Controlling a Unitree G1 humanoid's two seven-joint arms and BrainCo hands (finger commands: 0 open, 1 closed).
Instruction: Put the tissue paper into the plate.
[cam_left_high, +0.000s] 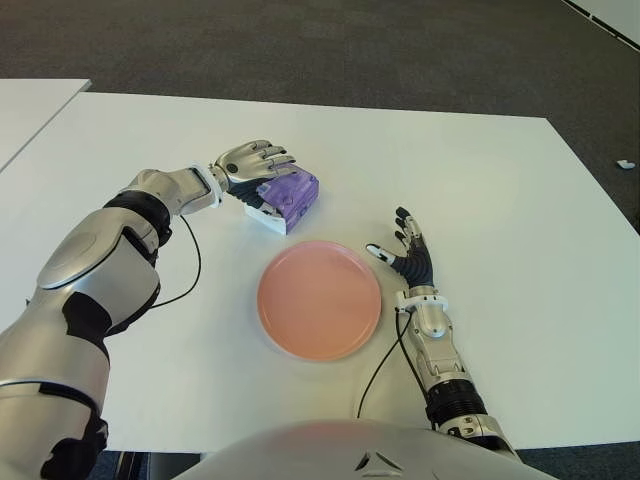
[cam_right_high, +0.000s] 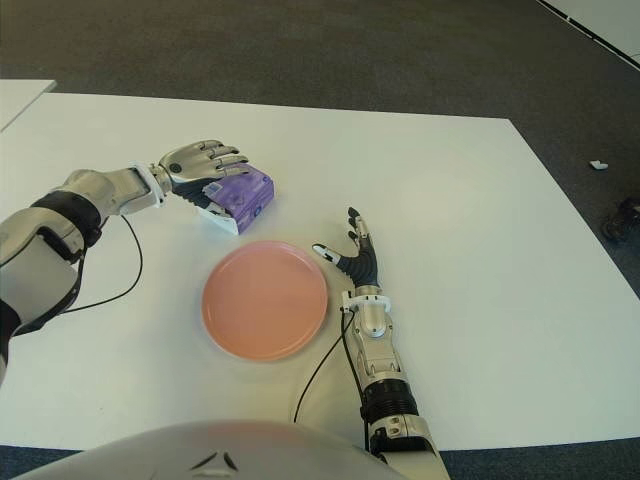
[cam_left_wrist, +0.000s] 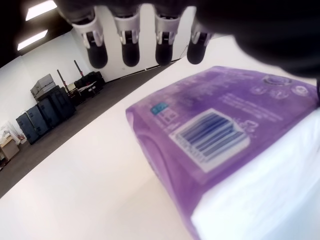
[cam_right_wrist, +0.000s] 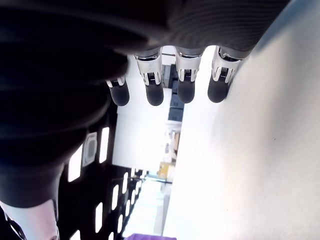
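Note:
My gripper will lift and carry the purple tissue pack (cam_left_high: 290, 191), which will dent and crease under my fingers because it is soft tissue in a thin, wrinkled plastic wrapper (cam_left_high: 302, 206).
A purple tissue pack (cam_left_high: 292, 192) with a white underside lies on the white table (cam_left_high: 500, 190), just beyond the far left rim of the pink plate (cam_left_high: 318, 298). My left hand (cam_left_high: 262, 170) hovers over the pack's left end. Its fingers (cam_left_wrist: 130, 47) reach straight out above the pack (cam_left_wrist: 220, 145) with a gap showing, so the hand is open and grips nothing. The plate holds nothing. My right hand (cam_left_high: 405, 250) shows to the right of the plate, fingers (cam_right_wrist: 152, 92) spread and holding nothing.
A black cable (cam_left_high: 190, 270) hangs from my left arm to the plate's left. A second white table (cam_left_high: 30, 110) stands at the far left. Dark carpet (cam_left_high: 350, 40) lies past the far table edge.

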